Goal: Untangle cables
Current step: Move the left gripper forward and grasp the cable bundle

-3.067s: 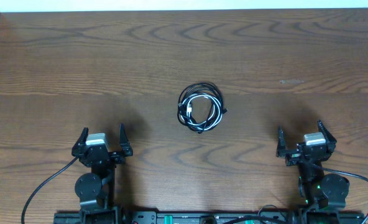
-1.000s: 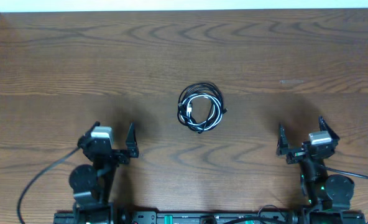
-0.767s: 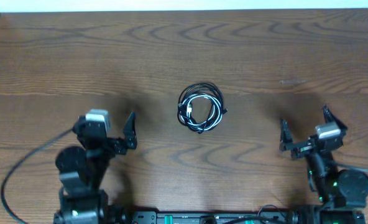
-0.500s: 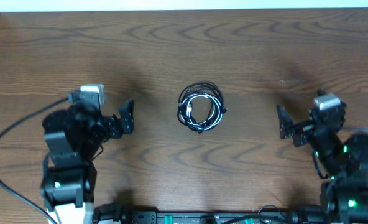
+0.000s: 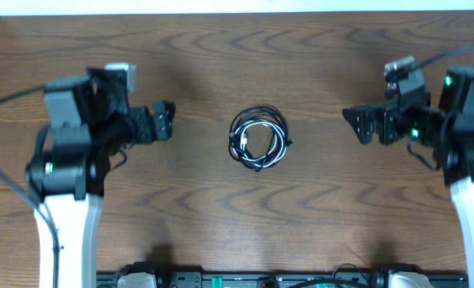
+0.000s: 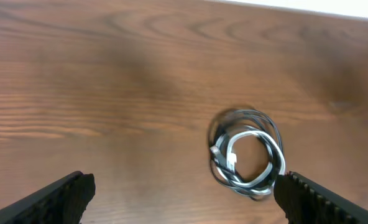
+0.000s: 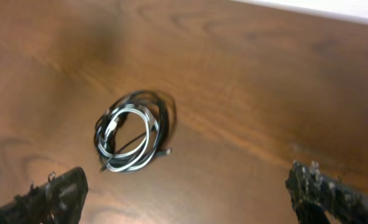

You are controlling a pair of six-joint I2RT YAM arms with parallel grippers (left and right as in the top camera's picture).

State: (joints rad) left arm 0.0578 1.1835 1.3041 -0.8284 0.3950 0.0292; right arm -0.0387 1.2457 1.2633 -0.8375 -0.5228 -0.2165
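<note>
The robot's left gripper is open with clear wood [image 5: 202, 132] between it and the coil, so it should keep moving in until its fingers are on both sides of the coil rim's strands [image 5: 240, 126].
The cables [image 5: 259, 138] lie in one small coil on the wooden table, a white cord wound inside thin black ones. The coil also shows in the left wrist view [image 6: 246, 154] and the right wrist view [image 7: 132, 130]. My left gripper [image 5: 162, 122] is open and empty, raised to the left of the coil and pointing at it. My right gripper [image 5: 360, 125] is open and empty, raised to the right of the coil and pointing at it. Neither gripper touches the cables.
The wooden table [image 5: 245, 56] reaches a white far edge. Both arms stand over the table's left and right sides, with thick black arm cables trailing at the left.
Both arms have risen from the front edge and swung forward and inward, so both grippers now face the coil from either side. The coil has not moved.
</note>
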